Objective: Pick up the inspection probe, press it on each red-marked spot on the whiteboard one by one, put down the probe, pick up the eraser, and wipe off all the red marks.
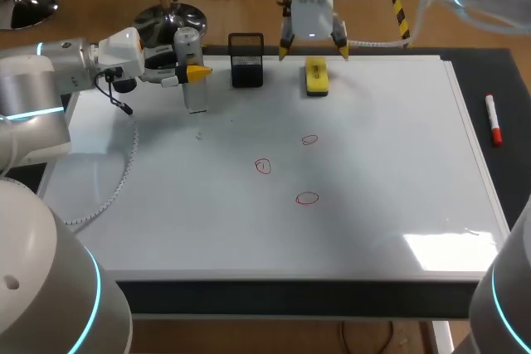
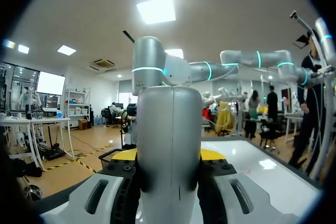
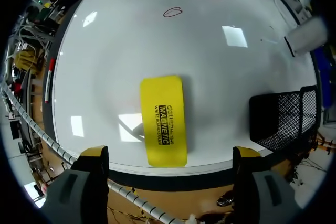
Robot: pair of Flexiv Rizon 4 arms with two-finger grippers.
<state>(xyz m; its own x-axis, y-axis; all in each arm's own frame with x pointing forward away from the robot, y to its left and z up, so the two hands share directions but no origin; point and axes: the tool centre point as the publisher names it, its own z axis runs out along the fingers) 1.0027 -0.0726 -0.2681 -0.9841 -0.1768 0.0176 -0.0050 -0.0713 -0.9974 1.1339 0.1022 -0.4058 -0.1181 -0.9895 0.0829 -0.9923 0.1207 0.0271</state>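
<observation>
The red circle (image 1: 263,166) nearest the probe will mostly come off and leave a small trace when I wipe it with the eraser, because the whiteboard shines (image 1: 450,251).
A grey cylinder stands upright at the whiteboard's (image 1: 373,230) far left. My left gripper (image 1: 193,74) is shut on it from the side. In the left wrist view the cylinder (image 2: 170,145) fills the gap between the yellow tips of that gripper (image 2: 168,155). The yellow eraser (image 1: 316,75) lies at the far edge, and my right gripper (image 1: 313,49) hangs open above it. In the right wrist view the eraser (image 3: 164,120) lies between and beyond the wide-apart fingers of the right gripper (image 3: 170,153). Three red circles (image 1: 309,140) (image 1: 263,167) (image 1: 307,198) mark the middle of the board.
A black mesh holder (image 1: 246,60) stands between the grey cylinder and the eraser, and shows beside the eraser in the right wrist view (image 3: 283,119). A red marker pen (image 1: 493,120) lies on the dark table to the right of the board.
</observation>
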